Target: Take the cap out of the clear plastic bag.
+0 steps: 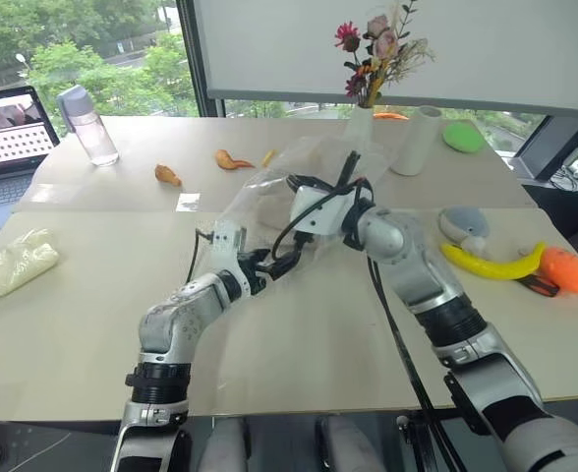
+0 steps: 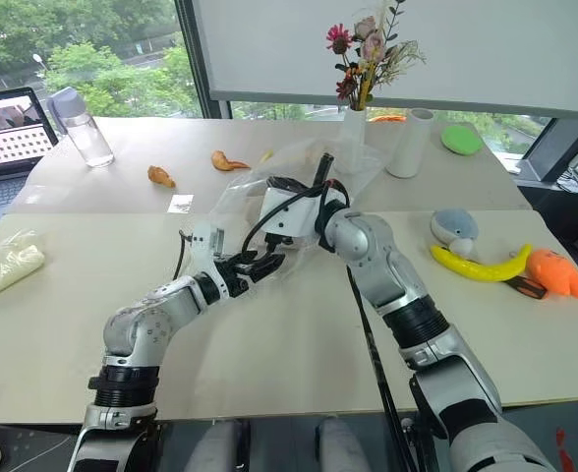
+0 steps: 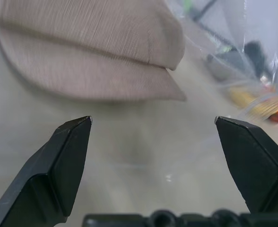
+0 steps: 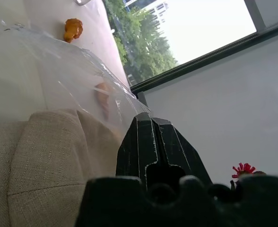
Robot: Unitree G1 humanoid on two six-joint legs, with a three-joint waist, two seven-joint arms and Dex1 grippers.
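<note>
The beige cap should be taken by its near edge [image 3: 129, 97] and pulled out by my left gripper, because my right gripper is busy holding the bag's upper edge [image 4: 140, 107].
The clear plastic bag [image 1: 269, 192] is lifted off the middle of the table, and my right gripper [image 4: 151, 127] is shut on its upper edge. Inside it lies the beige cap [image 3: 96, 42], its brim turned toward my left gripper; through the film the cap [image 4: 39, 165] also lies just under the right fingers. My left gripper [image 3: 153, 120] is open at the bag's lower front, pointing at the brim, a short way from it with nothing between its fingers [image 1: 274, 261].
A vase of flowers [image 1: 360, 123] and a white cylinder [image 1: 415, 140] stand just behind the bag. A banana [image 1: 491, 264], an orange toy [image 1: 569, 272] and a grey plush [image 1: 463, 224] lie right. A small bag of filling [image 1: 16, 262], a bottle [image 1: 87, 125] and a laptop [image 1: 4, 138] sit left.
</note>
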